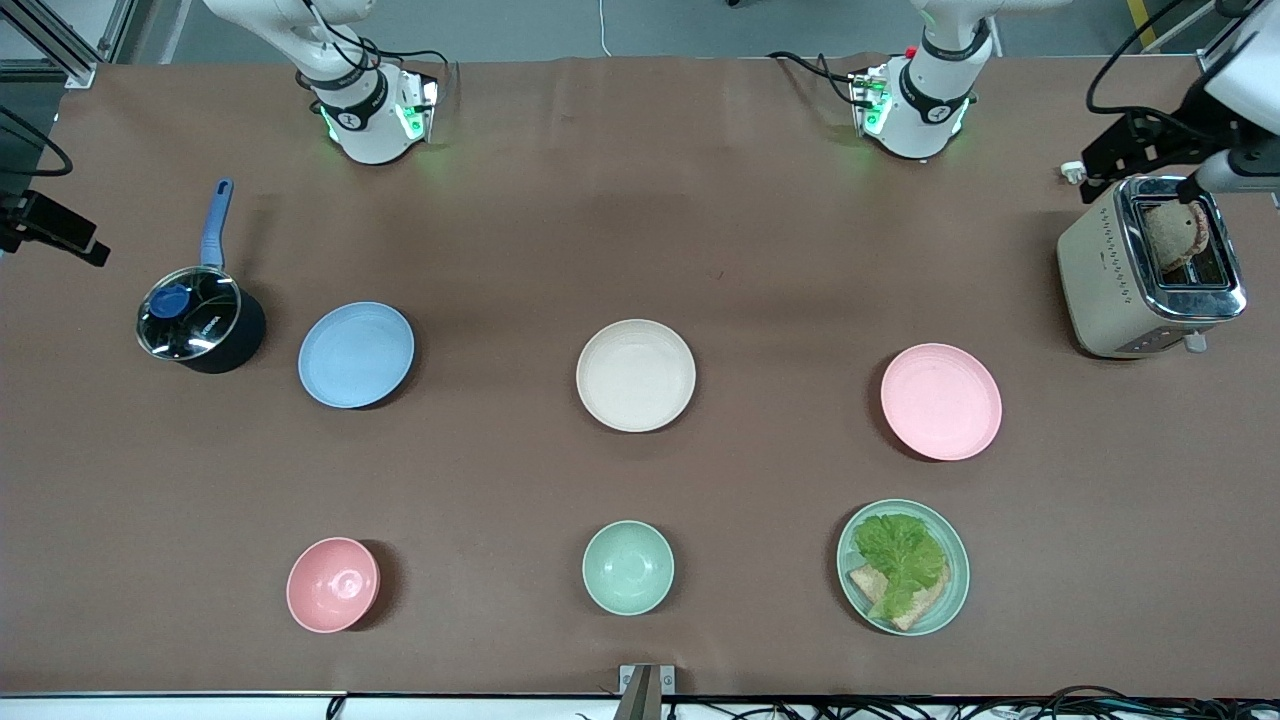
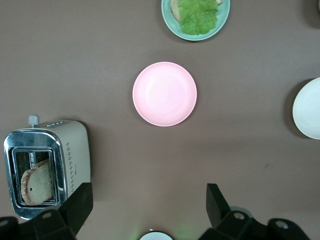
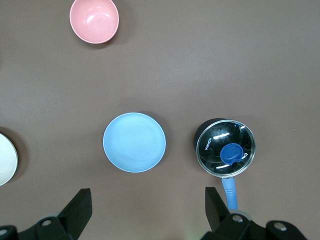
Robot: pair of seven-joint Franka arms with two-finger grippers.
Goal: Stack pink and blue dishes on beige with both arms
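My left gripper should next go toward the plate's toaster-side rim and close there, because there is a clear gap from the toaster to the pink plate.
Three plates lie in a row across the middle of the table. The beige plate is in the centre, the pink plate lies toward the left arm's end, and the blue plate toward the right arm's end. My left gripper hangs open and empty, high over bare table between the pink plate and its own base. My right gripper is also open and empty, high over bare table near the blue plate. All three plates lie flat with nothing on them.
A lidded black pot with a blue handle stands beside the blue plate. A toaster holding bread stands at the left arm's end. Nearer the front camera are a pink bowl, a green bowl and a green plate with lettuce.
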